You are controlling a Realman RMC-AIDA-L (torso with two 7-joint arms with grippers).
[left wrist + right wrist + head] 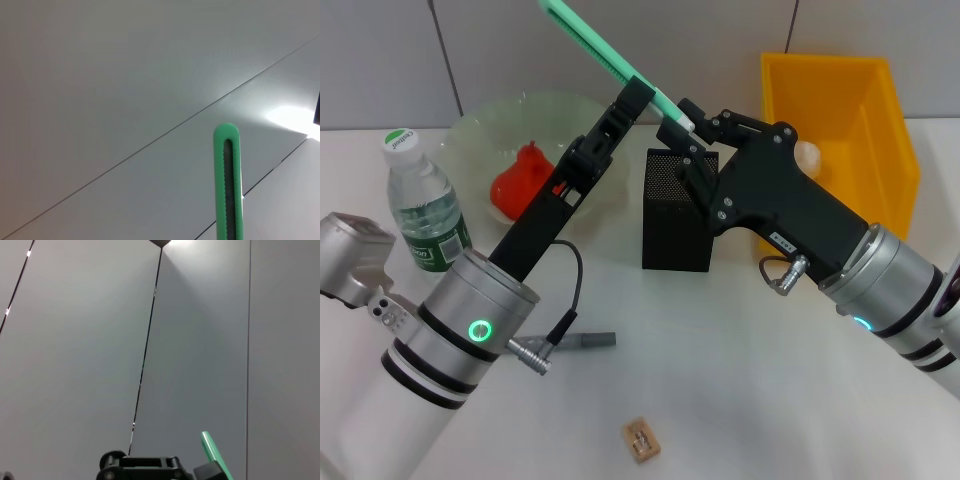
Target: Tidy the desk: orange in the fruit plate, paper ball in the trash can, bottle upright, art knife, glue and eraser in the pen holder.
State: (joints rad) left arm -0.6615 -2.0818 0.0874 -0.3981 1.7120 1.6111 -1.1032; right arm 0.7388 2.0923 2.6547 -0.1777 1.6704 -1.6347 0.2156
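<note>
My right gripper should grab the white end (pixel 681 117) of the knife and tip the knife into the pen holder, because the art knife's green end (pixel 578 33) is pointing up from my left gripper.
The green art knife (pixel 605 50) slants up over the black mesh pen holder (pixel 678 210). My left gripper (pixel 635 95) is shut on its lower half, and the blade body (pixel 227 180) rises from it in the left wrist view. My right gripper (pixel 686 125) is at the knife's lower white end, above the holder. The knife's tip (pixel 215 455) shows in the right wrist view. The orange (pixel 520 180) lies in the glass fruit plate (pixel 485 120). The bottle (pixel 420 205) stands upright at the left. A paper ball (pixel 807 155) lies in the yellow trash can (pixel 885 120). The brown eraser (pixel 641 440) and a grey stick, perhaps the glue (pixel 590 340), lie on the desk.
My left forearm (pixel 460 340) stretches across the desk's left half, its cable looping over the grey stick. The right forearm (pixel 880 280) comes in from the right, in front of the yellow can. Both wrist views face a grey panelled wall.
</note>
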